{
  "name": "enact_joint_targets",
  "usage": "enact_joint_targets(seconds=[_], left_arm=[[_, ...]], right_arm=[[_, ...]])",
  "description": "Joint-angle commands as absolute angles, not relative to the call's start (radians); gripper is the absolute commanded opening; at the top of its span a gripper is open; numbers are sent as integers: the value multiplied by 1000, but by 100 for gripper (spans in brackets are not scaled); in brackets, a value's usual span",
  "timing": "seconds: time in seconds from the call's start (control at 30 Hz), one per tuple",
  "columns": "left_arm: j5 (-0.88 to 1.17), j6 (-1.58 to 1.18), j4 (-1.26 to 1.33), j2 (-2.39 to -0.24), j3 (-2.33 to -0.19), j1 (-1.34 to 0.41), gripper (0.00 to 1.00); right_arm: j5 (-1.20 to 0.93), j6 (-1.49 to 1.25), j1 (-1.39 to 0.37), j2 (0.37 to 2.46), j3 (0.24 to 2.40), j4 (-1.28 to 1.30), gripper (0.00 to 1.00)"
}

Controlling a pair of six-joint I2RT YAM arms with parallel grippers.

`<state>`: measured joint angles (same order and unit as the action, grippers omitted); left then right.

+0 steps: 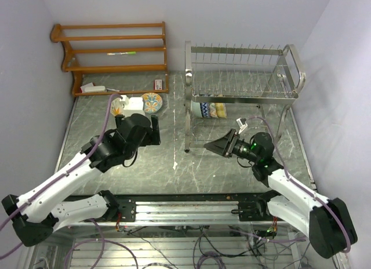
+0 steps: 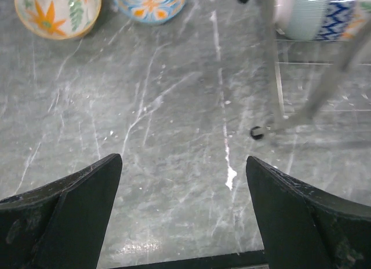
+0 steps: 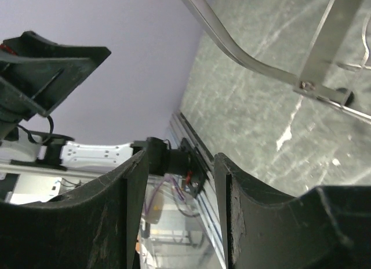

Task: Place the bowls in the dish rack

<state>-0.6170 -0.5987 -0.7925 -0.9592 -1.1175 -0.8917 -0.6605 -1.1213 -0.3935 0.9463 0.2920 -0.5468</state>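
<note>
My left gripper is moving to the orange-flower bowl's outer rim (image 2: 17, 9), which stands clear of the blue-orange bowl. It should keep going until its fingers straddle that rim (image 1: 112, 108).
The silver wire dish rack (image 1: 243, 72) stands at the back right. Several bowls (image 1: 211, 109) lie in its lower tier; the left wrist view shows a mint one and a blue patterned one (image 2: 313, 14) there, behind the rack's leg (image 2: 271, 60). Two painted bowls sit on the table left of the rack: an orange-flower one (image 1: 119, 105) (image 2: 58, 11) and a blue-orange one (image 1: 152, 102) (image 2: 149, 2). My left gripper (image 1: 138, 123) (image 2: 182, 162) is open and empty, just short of these two. My right gripper (image 1: 219, 146) (image 3: 181, 159) is open and empty, in front of the rack (image 3: 255, 60).
A brown wooden slatted shelf (image 1: 116, 48) stands at the back left with a green pen, a small red box (image 1: 157, 83) and a white item (image 1: 93, 88). Walls close in on the left, back and right.
</note>
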Motion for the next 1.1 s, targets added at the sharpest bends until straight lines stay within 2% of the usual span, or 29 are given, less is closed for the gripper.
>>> enact_joint_targets(seconds=[0.0,0.1,0.23,0.37,0.57,0.77,1.07], left_arm=[[-396,-598,-627,-959,-1039,-688,99],[-294,-580,-549,-1002,-1030,-529,99],[-265,-608,-451,-1088,-1013,-391,99],[-240,-668,-339,-1188,-995,-239,100],[-288,-662,-287,-1411,-1089,-81,96],[-308,-645,-238,-1630,-1181,-52,92],[-324,-699,-194,-1788,-1248,-15,90]], right_arm=[[-620,-953,-412,865,379,-141,49],[-616,-884,-425,812,425,24,49],[-615,-807,-431,783,475,190,49],[-624,-764,-431,780,512,260,49],[-657,-669,-431,841,576,339,49],[-695,-634,-431,877,579,347,49],[-720,-607,-431,944,609,342,49]])
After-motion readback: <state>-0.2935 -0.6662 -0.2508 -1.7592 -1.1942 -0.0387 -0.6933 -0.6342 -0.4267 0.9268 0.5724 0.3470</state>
